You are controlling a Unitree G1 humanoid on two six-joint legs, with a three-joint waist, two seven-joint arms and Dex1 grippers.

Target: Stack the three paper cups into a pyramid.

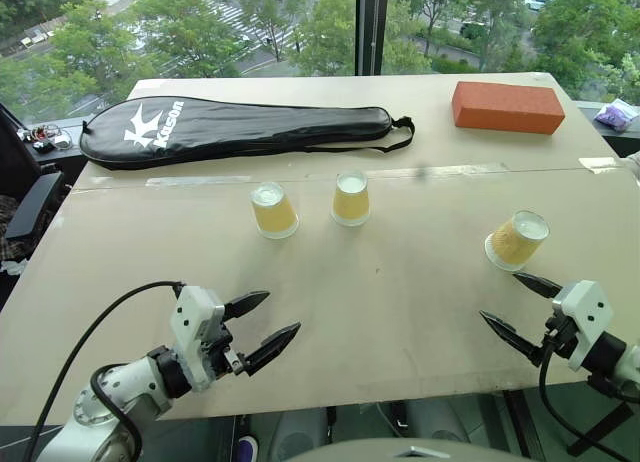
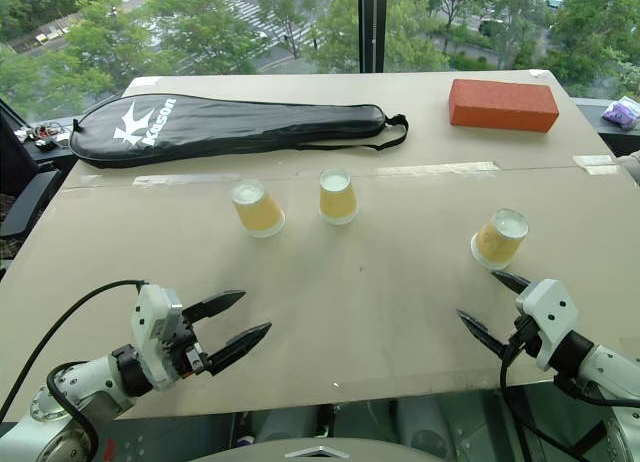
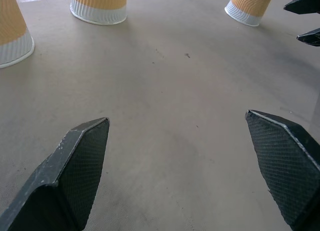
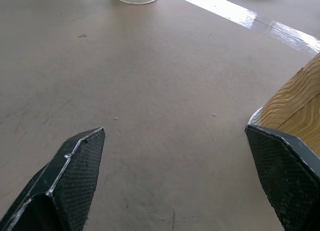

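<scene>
The lone paper cup [image 1: 513, 246] is outside the open fingers of my right gripper, next to one finger. Next, I should move outward and turn until the two fingers are on either side of the cup's top [image 1: 531, 225].
Three yellow-tan paper cups stand upside down and apart on the grey table [image 1: 400, 312]. Left cup [image 1: 273, 209] and middle cup [image 1: 351, 198] stand close together near the centre. The right cup [image 1: 517, 240] stands alone toward the right edge. My left gripper [image 1: 283, 312] hovers open near the front edge, well short of the left cup, with nothing between its fingers. Just in front of the right cup, my right gripper [image 1: 498, 297] is open and empty too. In the right wrist view that cup [image 4: 295, 106] sits beside one fingertip [image 4: 280, 161], apart from it.
A black racket bag [image 1: 235, 127] lies across the far left of the table. An orange brick [image 1: 507, 106] sits at the far right corner. A strip of tape [image 1: 470, 169] runs across the table behind the cups. Windows stand beyond the far edge.
</scene>
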